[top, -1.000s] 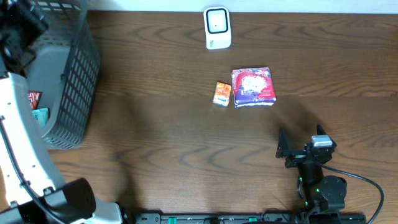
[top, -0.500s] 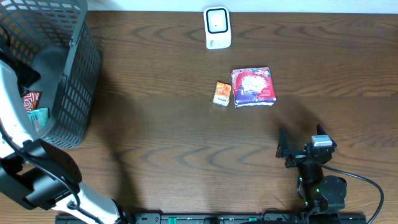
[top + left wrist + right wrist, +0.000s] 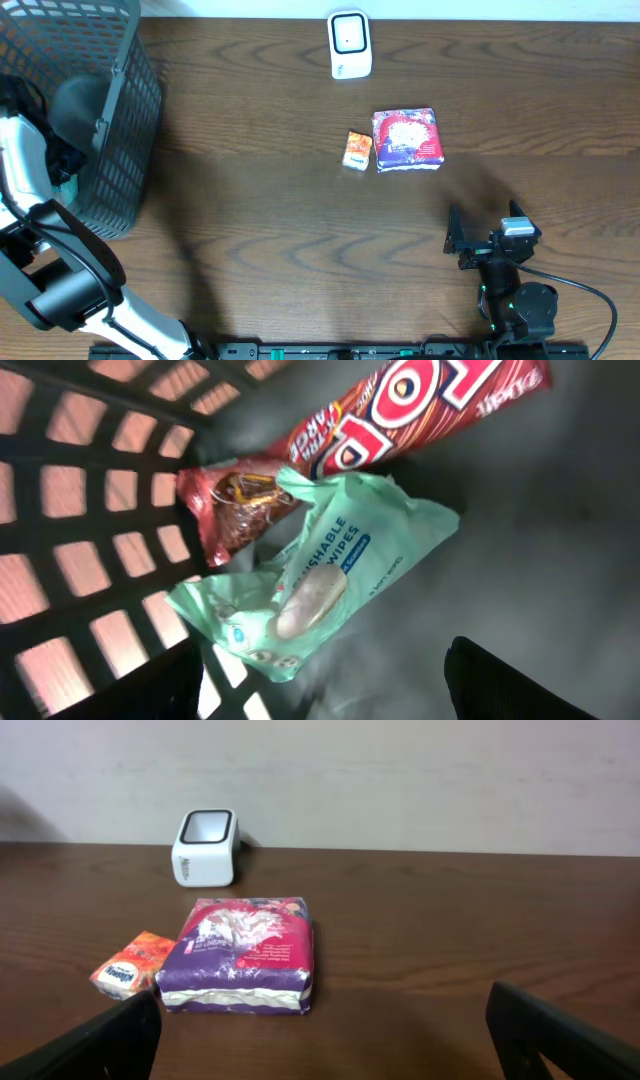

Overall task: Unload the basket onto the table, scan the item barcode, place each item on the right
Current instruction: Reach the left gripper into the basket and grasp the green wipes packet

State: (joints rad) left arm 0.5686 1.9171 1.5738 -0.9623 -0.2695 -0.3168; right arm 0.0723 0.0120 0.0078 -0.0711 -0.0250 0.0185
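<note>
The mint-green pack's near end (image 3: 262, 638) faces my open fingers and is clear of the candy bar, so my left gripper should keep going down until the fingers are on both sides of the pack's pale oval (image 3: 311, 601).
My left gripper (image 3: 320, 700) hangs open inside the dark mesh basket (image 3: 125, 130), nothing between its fingers. Just beyond its tips lies a mint-green pack of flushable wipes (image 3: 320, 575). Above that sits a single candy bar (image 3: 420, 410) in a brown-red wrapper (image 3: 235, 500). In the overhead view the left gripper (image 3: 58, 158) is down in the basket at the far left. The white barcode scanner (image 3: 349, 44) stands at the table's back edge. My right gripper (image 3: 480, 240) rests open near the front right, facing a purple pack (image 3: 245, 955).
A small orange tissue pack (image 3: 357, 151) lies just left of the purple pack (image 3: 407, 139), both a little in front of the scanner (image 3: 205, 847). The orange pack (image 3: 130, 965) also shows in the right wrist view. The basket's mesh wall (image 3: 90, 510) stands close on the left gripper's left.
The left arm has swung over the basket and lowered its gripper inside. The right arm and the items on the table have not moved.
</note>
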